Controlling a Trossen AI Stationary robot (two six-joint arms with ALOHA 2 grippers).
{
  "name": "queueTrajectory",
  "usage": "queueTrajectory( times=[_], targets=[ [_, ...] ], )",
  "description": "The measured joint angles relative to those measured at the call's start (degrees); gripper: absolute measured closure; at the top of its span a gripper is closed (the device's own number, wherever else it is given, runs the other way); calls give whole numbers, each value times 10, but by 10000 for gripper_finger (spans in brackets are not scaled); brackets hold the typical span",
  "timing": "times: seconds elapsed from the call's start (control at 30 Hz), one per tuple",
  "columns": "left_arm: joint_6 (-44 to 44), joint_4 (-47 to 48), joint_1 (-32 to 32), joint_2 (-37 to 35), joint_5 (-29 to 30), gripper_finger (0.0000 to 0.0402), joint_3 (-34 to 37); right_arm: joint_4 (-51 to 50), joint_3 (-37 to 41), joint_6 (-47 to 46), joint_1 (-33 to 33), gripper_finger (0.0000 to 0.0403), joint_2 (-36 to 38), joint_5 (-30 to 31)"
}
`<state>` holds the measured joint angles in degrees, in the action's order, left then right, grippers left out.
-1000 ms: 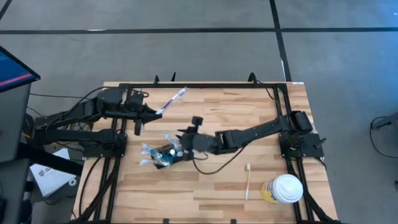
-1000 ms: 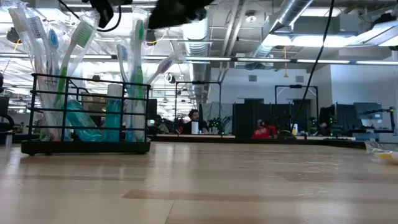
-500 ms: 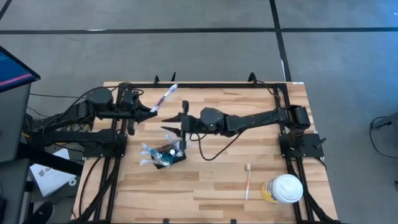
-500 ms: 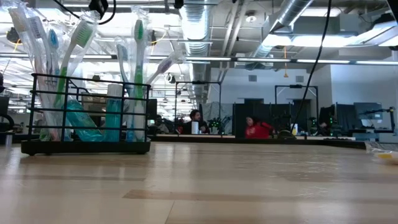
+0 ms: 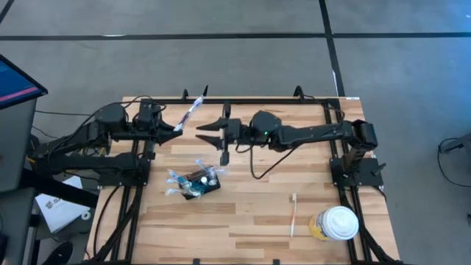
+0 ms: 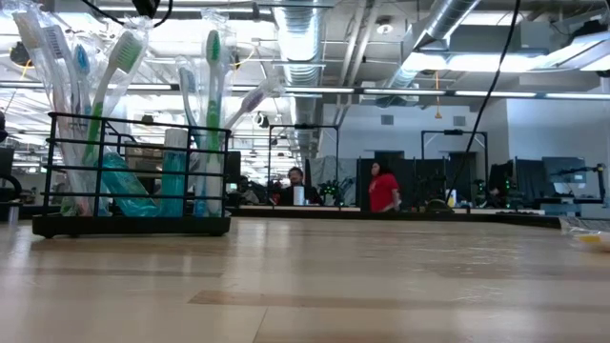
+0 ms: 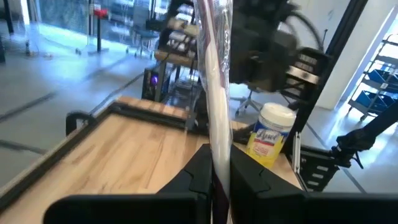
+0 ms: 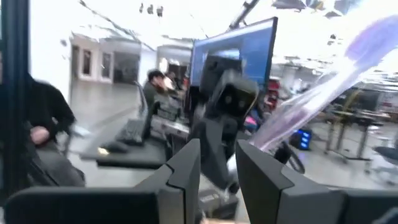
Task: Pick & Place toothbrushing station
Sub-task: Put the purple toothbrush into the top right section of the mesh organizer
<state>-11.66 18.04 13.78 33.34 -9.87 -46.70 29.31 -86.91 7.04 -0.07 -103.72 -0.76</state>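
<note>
The toothbrush is pinched in my left gripper by the handle's end (image 5: pixel 181 126), which has to go into the station, so next my right gripper grips the toothbrush just below its head (image 5: pixel 195 108).
The toothbrushing station (image 5: pixel 199 183), a small black wire holder, stands on its flat base left of the table's middle, with several wrapped toothbrushes upright in it. It also shows in the low view (image 6: pixel 133 181). My left gripper (image 5: pixel 177 127) is above the table's far left part, shut on a wrapped toothbrush (image 5: pixel 193 110). My right gripper (image 5: pixel 202 131) is open and empty. It hangs level just right of my left gripper and far of the holder. Through the right wrist view I see the left gripper (image 8: pixel 225 99) and the toothbrush (image 8: pixel 323 87). My left gripper pinches the wrapped toothbrush's lower end (image 7: pixel 217 163) between its two fingers. The fingers come level from the table's left. The toothbrush sticks out past the fingertips toward the far right, lifted clear of the table.
A loose toothbrush (image 5: pixel 294 213) lies on the table near the right front. A yellowish tub of wipes with a white lid (image 5: pixel 335 224) stands at the near right corner. A black frame (image 5: pixel 243 101) runs round the table's edges. People show in the room beyond the table.
My right gripper has risen from the holder and gone toward the table's far edge, and now points level at my left gripper. My left gripper has drawn slightly toward the far left with the toothbrush. The holder has stayed in place.
</note>
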Motion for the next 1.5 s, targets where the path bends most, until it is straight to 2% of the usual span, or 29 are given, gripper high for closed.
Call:
queueTrajectory(
  times=[0.17, 0.3, 0.6, 0.93, 1.07, 1.23, 1.5],
  targets=[
    [7, -7, 0, 0, 0, 387, 0, 4, 0, -60, -35, 310, 5, -95],
    [7, -12, 0, 5, 0, 387, 0, 27, 0, -99, -54, 310, 5, -131],
    [9, -20, 0, 9, 0, 387, 0, 36, 0, -101, -72, 300, 5, -133],
    [21, -39, -24, 39, -2, 387, 0, 38, 0, -116, -74, 209, 5, -129],
    [28, -62, -50, 58, -1, 387, 0, 37, 0, -130, -75, 190, 5, -114],
    [50, -67, -64, 72, 29, 387, 0, 38, 0, -133, -75, 199, 5, -133],
    [54, -70, -64, 74, 31, 387, 0, 42, 0, -139, -74, 251, 5, -159]
  ],
)
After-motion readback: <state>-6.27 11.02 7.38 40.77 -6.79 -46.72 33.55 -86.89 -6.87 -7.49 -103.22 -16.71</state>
